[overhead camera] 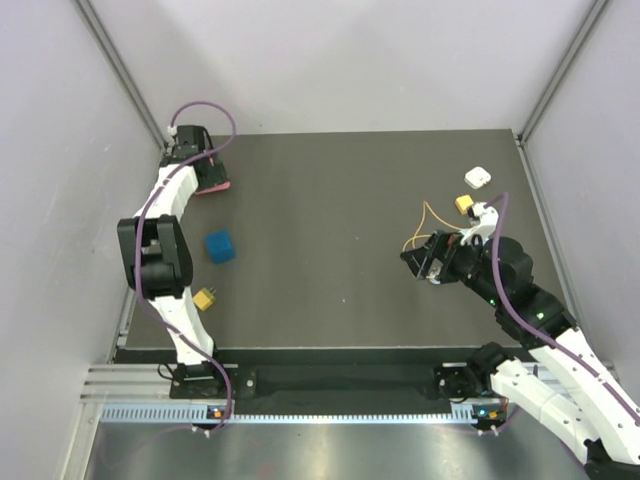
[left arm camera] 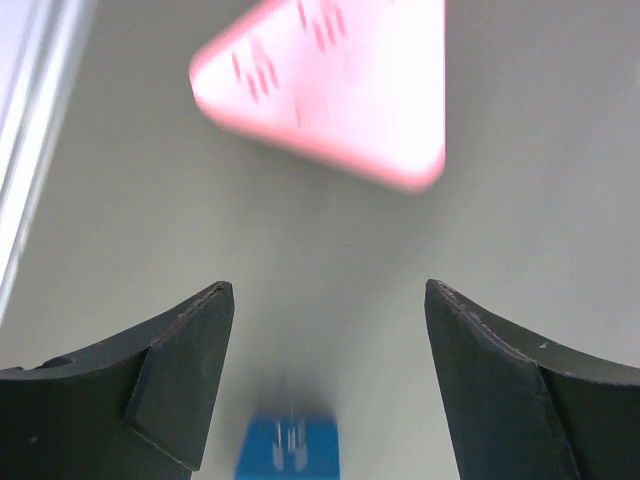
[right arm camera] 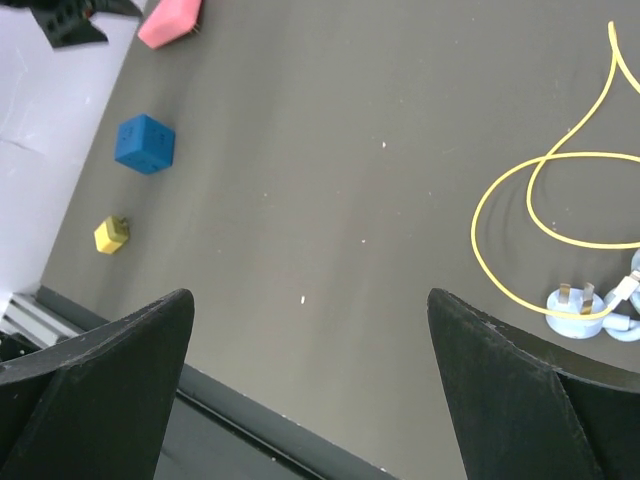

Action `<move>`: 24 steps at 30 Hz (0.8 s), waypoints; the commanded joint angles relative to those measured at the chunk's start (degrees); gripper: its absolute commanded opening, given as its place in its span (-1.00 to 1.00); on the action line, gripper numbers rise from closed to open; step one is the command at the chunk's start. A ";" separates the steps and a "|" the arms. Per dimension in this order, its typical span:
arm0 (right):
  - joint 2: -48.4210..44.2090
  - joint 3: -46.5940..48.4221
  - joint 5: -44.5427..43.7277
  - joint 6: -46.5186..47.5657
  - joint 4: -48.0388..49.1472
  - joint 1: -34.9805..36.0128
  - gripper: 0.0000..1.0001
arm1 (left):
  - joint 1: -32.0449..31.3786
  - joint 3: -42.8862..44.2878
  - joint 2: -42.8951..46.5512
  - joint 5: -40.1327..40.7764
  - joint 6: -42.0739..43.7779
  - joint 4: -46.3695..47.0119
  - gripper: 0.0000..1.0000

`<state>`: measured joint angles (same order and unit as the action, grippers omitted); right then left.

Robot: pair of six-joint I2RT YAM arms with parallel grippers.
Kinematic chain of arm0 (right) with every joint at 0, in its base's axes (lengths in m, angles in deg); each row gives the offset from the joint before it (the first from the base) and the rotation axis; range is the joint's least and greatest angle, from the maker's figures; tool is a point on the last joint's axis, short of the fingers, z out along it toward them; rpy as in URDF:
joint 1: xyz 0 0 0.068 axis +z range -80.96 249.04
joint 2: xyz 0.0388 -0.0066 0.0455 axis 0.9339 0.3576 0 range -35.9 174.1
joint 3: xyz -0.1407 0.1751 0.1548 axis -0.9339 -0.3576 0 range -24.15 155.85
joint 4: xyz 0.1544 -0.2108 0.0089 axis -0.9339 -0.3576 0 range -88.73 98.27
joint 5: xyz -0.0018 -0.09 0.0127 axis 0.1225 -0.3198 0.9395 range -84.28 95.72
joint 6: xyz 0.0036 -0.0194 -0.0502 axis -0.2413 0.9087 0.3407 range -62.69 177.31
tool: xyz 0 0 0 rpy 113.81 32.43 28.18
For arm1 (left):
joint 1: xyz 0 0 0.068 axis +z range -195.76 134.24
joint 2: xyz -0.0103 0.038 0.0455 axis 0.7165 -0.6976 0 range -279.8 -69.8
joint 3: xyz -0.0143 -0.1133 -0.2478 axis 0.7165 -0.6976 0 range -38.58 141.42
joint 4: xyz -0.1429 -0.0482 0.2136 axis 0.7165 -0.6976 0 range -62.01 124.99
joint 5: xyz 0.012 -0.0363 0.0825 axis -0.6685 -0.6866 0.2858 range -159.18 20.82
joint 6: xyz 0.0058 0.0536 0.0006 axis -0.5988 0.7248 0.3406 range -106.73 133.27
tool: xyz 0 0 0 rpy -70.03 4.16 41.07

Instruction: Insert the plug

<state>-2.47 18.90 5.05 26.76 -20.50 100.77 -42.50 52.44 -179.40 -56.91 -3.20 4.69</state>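
Next, I move the pink block [overhead camera: 214, 188] onto the open mat [overhead camera: 262, 212] with my left gripper before taking the blue cube, because the pink block lies close to the wall in the back corner.
The plug [overhead camera: 464, 204], a small yellow connector, lies at the right back of the dark mat, just behind a thin looping yellow wire [overhead camera: 428, 222] [right arm camera: 497, 271]. My right gripper [overhead camera: 425, 262] [right arm camera: 310, 300] hovers open and empty just left of the wire loop, short of the plug, which the right wrist view does not show. My left gripper [overhead camera: 203, 170] [left arm camera: 328, 300] is open and empty at the far left back corner, over the mat beside a pink block [overhead camera: 212, 186] [left arm camera: 320, 85].
A blue cube [overhead camera: 220, 246] [left arm camera: 288, 450] [right arm camera: 145, 143] and a small yellow block [overhead camera: 204, 299] [right arm camera: 110, 234] sit on the left. A white square block [overhead camera: 478, 178] lies behind the plug. A light-blue pronged disc [right arm camera: 577, 310] rests by the wire. Walls enclose the mat [overhead camera: 330, 200].
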 commanded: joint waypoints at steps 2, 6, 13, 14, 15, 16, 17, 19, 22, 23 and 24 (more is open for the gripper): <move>1.28 1.86 -0.39 1.89 2.58 -0.44 1.00 | 4.11 11.86 -6.84 -3.22 -1.02 5.34 0.63; 1.90 1.25 -1.53 2.24 3.99 -0.44 0.99 | 5.26 19.35 -15.88 -1.73 0.03 4.55 0.62; 4.71 1.69 -1.79 2.25 5.04 -0.44 0.99 | 7.02 27.62 -25.04 -5.94 0.38 9.91 0.58; 4.89 1.52 -1.97 2.07 5.22 -0.44 0.99 | 7.10 28.93 -25.74 -6.73 1.43 10.52 0.59; 5.06 1.34 -2.23 1.98 5.13 -0.44 0.99 | 7.10 29.30 -26.79 -7.78 2.14 11.75 0.60; 5.33 1.16 -2.32 1.89 5.22 -0.44 0.99 | 7.19 29.47 -27.15 -10.31 2.84 12.28 0.61; 5.42 0.99 -2.50 1.63 5.22 -0.44 0.99 | 7.28 29.65 -27.50 -11.30 4.06 12.64 0.62; 5.59 0.90 -2.59 1.54 5.39 -0.44 1.00 | 7.28 29.91 -28.30 -11.92 4.78 11.77 0.62; 5.94 1.07 -2.59 1.28 5.40 -0.44 0.99 | 7.19 29.22 -28.39 -14.38 4.43 9.05 0.62; 5.94 1.25 -2.50 1.19 5.31 -0.44 1.00 | 7.02 27.73 -28.30 -15.95 3.56 8.43 0.60; 5.86 1.34 -2.32 1.10 5.22 -0.44 1.00 | 7.02 26.85 -27.86 -16.75 2.77 8.16 0.58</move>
<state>3.54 18.90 3.24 28.14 -17.83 100.77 -35.66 79.70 -207.34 -69.01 -0.14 13.28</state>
